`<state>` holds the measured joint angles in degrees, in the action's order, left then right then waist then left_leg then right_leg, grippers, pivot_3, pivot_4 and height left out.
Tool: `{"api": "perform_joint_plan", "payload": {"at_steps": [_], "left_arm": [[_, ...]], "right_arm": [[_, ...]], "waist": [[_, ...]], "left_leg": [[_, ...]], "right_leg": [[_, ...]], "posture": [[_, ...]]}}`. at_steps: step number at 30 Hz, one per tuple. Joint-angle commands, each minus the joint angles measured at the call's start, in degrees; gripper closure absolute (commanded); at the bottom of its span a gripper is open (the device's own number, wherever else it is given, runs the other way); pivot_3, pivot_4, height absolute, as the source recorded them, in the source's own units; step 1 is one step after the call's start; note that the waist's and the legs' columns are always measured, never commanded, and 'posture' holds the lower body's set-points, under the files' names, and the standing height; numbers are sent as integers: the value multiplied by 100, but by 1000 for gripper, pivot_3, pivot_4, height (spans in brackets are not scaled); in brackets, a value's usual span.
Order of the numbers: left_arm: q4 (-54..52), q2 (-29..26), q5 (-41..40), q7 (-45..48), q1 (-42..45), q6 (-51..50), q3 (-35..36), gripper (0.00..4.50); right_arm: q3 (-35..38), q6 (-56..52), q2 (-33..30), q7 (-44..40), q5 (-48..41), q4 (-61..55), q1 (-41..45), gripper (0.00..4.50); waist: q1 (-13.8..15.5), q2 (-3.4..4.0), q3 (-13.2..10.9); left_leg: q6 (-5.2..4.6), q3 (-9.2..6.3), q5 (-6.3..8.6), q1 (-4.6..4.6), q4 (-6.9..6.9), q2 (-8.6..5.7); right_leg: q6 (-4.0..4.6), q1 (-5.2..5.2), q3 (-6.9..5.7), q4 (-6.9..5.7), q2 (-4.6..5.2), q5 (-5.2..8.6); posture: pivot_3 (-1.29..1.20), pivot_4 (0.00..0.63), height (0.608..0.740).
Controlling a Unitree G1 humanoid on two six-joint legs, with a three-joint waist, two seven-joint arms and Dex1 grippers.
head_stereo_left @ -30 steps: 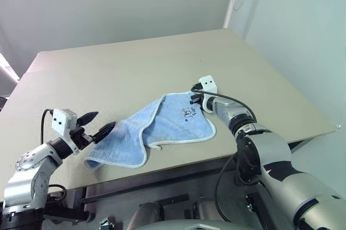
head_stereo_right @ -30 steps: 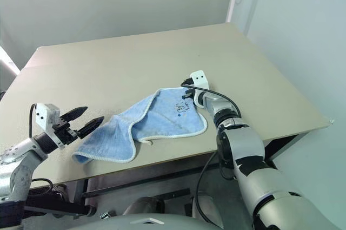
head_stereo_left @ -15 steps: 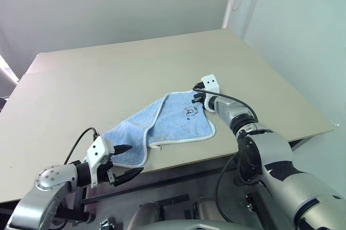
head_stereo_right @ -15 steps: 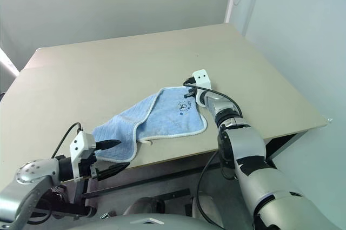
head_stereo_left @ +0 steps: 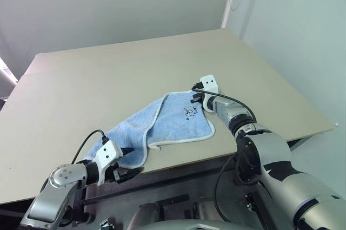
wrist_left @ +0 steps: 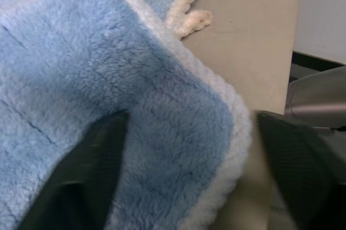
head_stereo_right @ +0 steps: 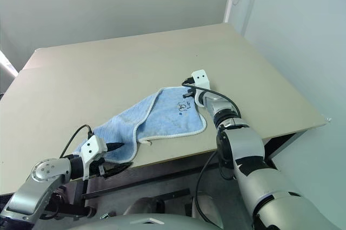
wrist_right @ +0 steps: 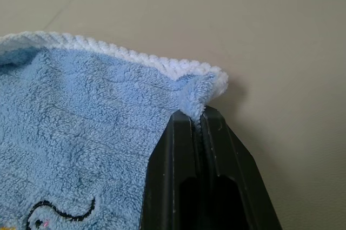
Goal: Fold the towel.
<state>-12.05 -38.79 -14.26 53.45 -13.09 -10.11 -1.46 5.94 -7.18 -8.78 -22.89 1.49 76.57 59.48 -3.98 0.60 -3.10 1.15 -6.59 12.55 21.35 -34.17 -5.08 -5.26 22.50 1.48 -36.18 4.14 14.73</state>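
The doubled-over flap (head_stereo_left: 132, 132) will spread out into a wide sheet when I pull its corner, because the white hem (head_stereo_left: 155, 115) runs at a slant across the middle of the towel.
The light blue towel (head_stereo_left: 162, 124) lies rumpled near the table's front edge, its left half doubled over and its dark print (head_stereo_left: 189, 112) facing up. My right gripper (head_stereo_left: 198, 99) is shut on the towel's far right corner; in the right wrist view its fingers (wrist_right: 186, 149) pinch the white-edged corner (wrist_right: 208, 86). My left gripper (head_stereo_left: 133, 161) is at the towel's near left corner by the table edge. Its jaws stand apart around that corner (wrist_left: 216, 127): one finger (wrist_left: 92, 170) lies on the cloth, the other (wrist_left: 297, 165) is past the edge.
The beige table (head_stereo_left: 108, 78) stretches far behind the towel. Its front edge (head_stereo_left: 227, 151) runs just below the towel, with a dark frame (head_stereo_left: 162, 178) underneath. A small white loop (head_stereo_left: 155, 146) hangs from the towel's front hem. A pale wall (head_stereo_left: 292, 24) stands on the right.
My left arm dropped from the towel's left side down to the table's front edge, and its jaws now straddle the near left corner, narrower than before. The right gripper kept still.
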Motion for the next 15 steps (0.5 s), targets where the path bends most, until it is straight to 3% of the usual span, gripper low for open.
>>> {"api": "perform_joint_plan", "payload": {"at_steps": [1,8,12,15], "left_arm": [[137,9,58,-8,100,63,-39,1987],[292,72,5,-5,341,75,-16,4472],[57,17,-560,41,381,-411,405,4472],[-169,-99,-1397,70,476,-1045,1095,4472]], "right_arm": [[52,75,-14,32,-32,-127,107,4500],[57,128,-4,81,-31,-127,105,4500],[81,244,-19,125,-50,-152,108,4500],[116,747,-70,-23,-102,-264,91,4500]], "waist": [[0,0,0],[0,0,0],[0,0,0],[-6,-1,0]], "left_leg": [[0,0,0,0,0,0],[0,0,0,0,-1,0],[0,-1,0,1,-1,0],[0,-2,-1,2,-2,1]], "right_leg": [[0,1,0,0,0,0],[-1,1,0,-3,-1,-1],[-2,1,0,-3,-1,-1],[-2,4,-1,-5,-2,-2]], "posture": [[0,0,740],[0,0,740],[0,0,740],[0,0,740]]}}
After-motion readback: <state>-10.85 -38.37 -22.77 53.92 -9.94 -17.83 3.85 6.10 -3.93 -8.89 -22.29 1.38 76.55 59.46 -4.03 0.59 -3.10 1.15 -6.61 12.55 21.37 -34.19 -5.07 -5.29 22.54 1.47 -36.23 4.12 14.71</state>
